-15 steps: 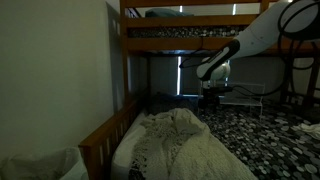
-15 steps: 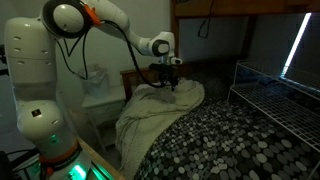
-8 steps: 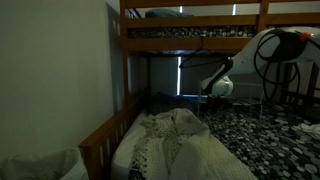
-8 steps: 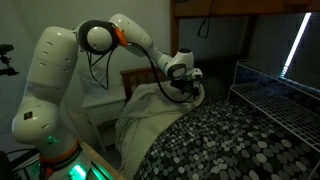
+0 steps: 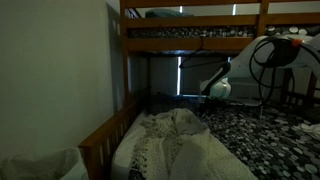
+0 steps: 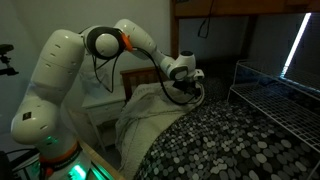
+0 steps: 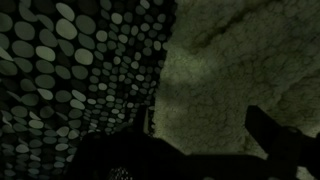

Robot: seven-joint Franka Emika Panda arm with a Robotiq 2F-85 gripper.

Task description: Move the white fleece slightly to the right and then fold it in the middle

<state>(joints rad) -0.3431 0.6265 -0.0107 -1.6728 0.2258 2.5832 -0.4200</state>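
Observation:
The white fleece is lying in loose, rumpled folds (image 5: pixel 168 130), and its far end (image 5: pixel 186 115) will therefore draw out into a sloping drape, the rest trailing behind, when the robot's gripper pulls.
The white fleece (image 5: pixel 185 142) lies bunched and rumpled along the wall side of the lower bunk, over the black-and-white speckled bedspread (image 5: pixel 255 135). It also shows in an exterior view (image 6: pixel 150 112) as a heap draped over the bed's end. My gripper (image 5: pixel 212 96) hovers just above the far end of the fleece, and is also seen in an exterior view (image 6: pixel 189 95). In the wrist view the gripper (image 7: pixel 205 130) is open. Its dark fingers (image 7: pixel 275 135) stand apart over the fleece (image 7: pixel 235 65), with nothing between them. The speckled bedspread (image 7: pixel 70 60) fills the left.
The wooden bunk frame (image 5: pixel 122 60) and upper bunk (image 5: pixel 200 20) close in from above. A wooden headboard (image 5: pixel 100 140) stands by the wall. A white wire rack (image 6: pixel 275 100) rests on the bed's other side. The robot base (image 6: pixel 45 130) stands beside the bed.
The arm has folded and swung toward the bed's middle. The gripper has dropped lower, close over the fleece's far end. The fleece itself has not visibly moved.

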